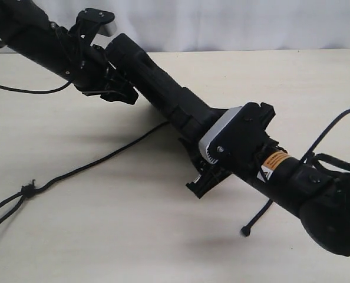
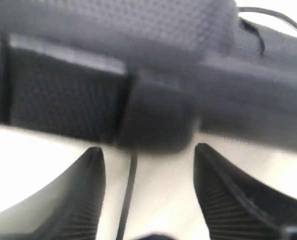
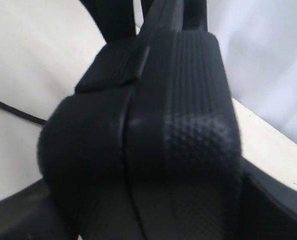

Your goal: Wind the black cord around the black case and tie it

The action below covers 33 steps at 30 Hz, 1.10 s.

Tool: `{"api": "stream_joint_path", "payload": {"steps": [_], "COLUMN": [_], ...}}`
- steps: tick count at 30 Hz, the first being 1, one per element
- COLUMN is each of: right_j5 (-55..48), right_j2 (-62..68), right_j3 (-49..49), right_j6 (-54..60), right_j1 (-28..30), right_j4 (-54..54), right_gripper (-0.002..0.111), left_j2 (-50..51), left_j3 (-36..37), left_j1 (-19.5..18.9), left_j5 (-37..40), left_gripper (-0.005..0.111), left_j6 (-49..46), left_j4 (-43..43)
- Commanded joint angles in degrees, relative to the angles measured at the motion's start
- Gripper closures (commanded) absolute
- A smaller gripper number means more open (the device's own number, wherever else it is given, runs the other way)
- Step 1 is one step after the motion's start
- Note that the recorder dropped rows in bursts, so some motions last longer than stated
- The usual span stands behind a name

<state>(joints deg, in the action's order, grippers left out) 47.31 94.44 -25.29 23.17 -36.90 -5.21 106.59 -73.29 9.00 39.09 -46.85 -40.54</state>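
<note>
I expect the black cord to drag a closed loop behind when I carry the knot toward the black case, because two parts of the cord come out of the knot side by side.
The black case stands on edge, slanting from the back left toward the middle of the table. My right gripper clasps its near end; in the right wrist view the case fills the whole gap between the fingers. My left gripper sits at the far end, open; its fingertips stand apart just short of the case. The black cord runs from under the case to a knot at the left edge. It passes between the left fingers as a thin line.
A short black strand with a knobbed tip hangs below the right arm onto the pale table. A smooth robot cable curves over the table at the far left. A white curtain closes the back.
</note>
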Motion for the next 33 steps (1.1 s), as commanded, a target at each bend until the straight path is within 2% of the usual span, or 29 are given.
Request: {"api": "stream_joint_path", "payload": {"steps": [1, 3, 8, 12, 15, 18, 21, 24, 28, 33], "right_j5": [0.3, 0.3, 0.5, 0.3, 0.2, 0.2, -1.2, -3.6, -4.3, -4.4], "right_j2": [0.7, 0.7, 0.7, 0.7, 0.7, 0.7, 0.7, 0.7, 0.7, 0.7], "right_j3": [0.0, 0.0, 0.0, 0.0, 0.0, -0.2, -1.0, -2.2, -2.4, -2.4], "right_j6": [-1.2, -3.9, -6.1, -6.0, -5.8, -5.8, -5.8, -5.8, -5.8, -5.8], "right_j1": [0.1, 0.1, 0.1, 0.1, 0.1, 0.1, 0.1, 0.1, 0.1, 0.1], "right_j4": [-3.8, -3.8, -5.4, -11.8, -12.3, -12.3, -12.3, -12.3, -12.3, -12.3], "right_gripper": [0.086, 0.103, 0.104, 0.104, 0.104, 0.104, 0.104, 0.104, 0.104, 0.104], "left_j2": [-0.1, -0.1, -0.9, -2.3, -2.3, -1.9, -0.3, 0.8, 1.1, 1.1], "left_j3": [0.0, 0.0, -1.4, -4.3, -5.2, -4.4, -1.9, 1.7, 6.5, 11.8], "left_j1": [0.4, 0.4, 0.4, 0.4, 0.4, 0.4, 0.4, 0.4, 0.4, 0.4], "left_j5": [-0.5, -0.5, 1.4, 9.7, 17.8, 23.5, 27.4, 28.4, 26.0, 20.3], "left_gripper": [0.056, 0.056, 0.056, 0.056, 0.056, 0.056, 0.056, 0.056, 0.056, 0.056], "left_j6": [0.1, 0.1, 0.1, 1.2, 3.9, 7.2, 8.2, 7.7, 8.2, 8.3], "left_j4": [-0.6, -0.6, 4.8, 14.6, 23.0, 31.0, 35.0, 38.7, 46.5, 47.3]}}
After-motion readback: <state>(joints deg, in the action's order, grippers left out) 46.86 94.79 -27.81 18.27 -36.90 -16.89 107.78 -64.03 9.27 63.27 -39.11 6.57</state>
